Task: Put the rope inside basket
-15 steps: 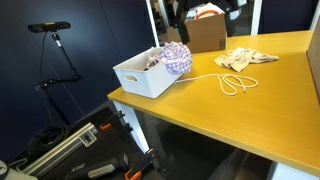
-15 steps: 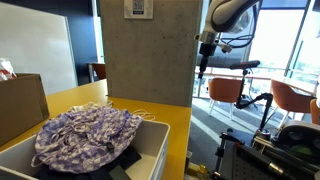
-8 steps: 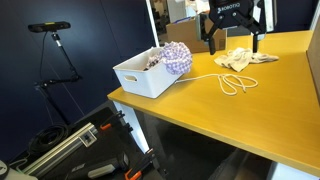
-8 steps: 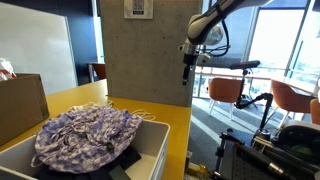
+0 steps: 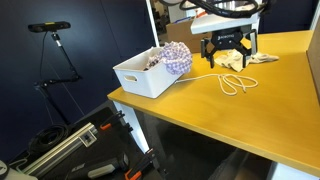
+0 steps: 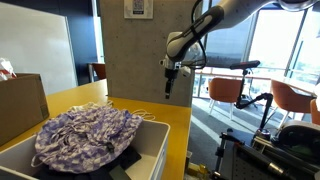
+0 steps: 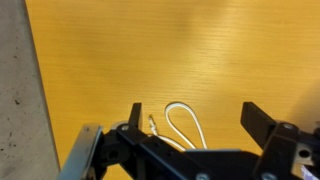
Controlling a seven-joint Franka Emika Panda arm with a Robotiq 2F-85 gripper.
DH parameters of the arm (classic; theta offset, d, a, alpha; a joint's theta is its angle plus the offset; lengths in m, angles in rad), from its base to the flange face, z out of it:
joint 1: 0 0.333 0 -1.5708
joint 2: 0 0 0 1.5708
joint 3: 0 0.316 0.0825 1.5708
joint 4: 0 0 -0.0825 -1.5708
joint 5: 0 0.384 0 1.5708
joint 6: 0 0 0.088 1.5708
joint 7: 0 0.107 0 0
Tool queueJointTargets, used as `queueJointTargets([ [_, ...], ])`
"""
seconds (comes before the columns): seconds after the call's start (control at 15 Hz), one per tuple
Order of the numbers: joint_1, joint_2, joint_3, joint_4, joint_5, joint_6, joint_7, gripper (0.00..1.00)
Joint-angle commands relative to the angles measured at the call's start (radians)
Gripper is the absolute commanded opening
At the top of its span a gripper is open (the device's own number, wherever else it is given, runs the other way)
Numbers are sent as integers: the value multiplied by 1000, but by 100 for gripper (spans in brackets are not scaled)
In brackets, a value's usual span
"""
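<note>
My gripper should go on down until its fingers are on either side of the rope's loop before it closes, because the rope's looped end is clear of the beige cloth and between its open fingers.
A thin white rope (image 5: 233, 82) lies on the yellow table, looped at one end, with its other end trailing toward the white basket (image 5: 140, 78). The basket holds a purple patterned cloth (image 5: 177, 57) and also shows in an exterior view (image 6: 158, 150). My gripper (image 5: 228, 57) hangs open and empty above the rope's looped end. It is also seen from afar in an exterior view (image 6: 168, 82). In the wrist view the rope loop (image 7: 186, 124) lies on the table between my open fingers (image 7: 195, 122).
A crumpled beige cloth (image 5: 247, 57) lies on the table just behind the gripper. The table's front edge (image 5: 170, 112) runs close to the basket. A tripod (image 5: 55, 50) and equipment stand on the floor beyond it. A cardboard box (image 6: 20, 105) sits by the basket.
My arm has come down and moved farther in over the table; the gripper now hangs over the rope loop. The rope and basket have not moved.
</note>
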Motion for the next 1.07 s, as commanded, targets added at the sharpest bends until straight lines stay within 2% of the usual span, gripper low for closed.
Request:
queueJointTargets([
  [0.0, -15, 144, 42, 159, -50, -33, 11, 100],
  [0.53, 14, 276, 87, 218, -124, 1, 11, 100],
  [1.0, 9, 426, 79, 401, -182, -14, -10, 100],
])
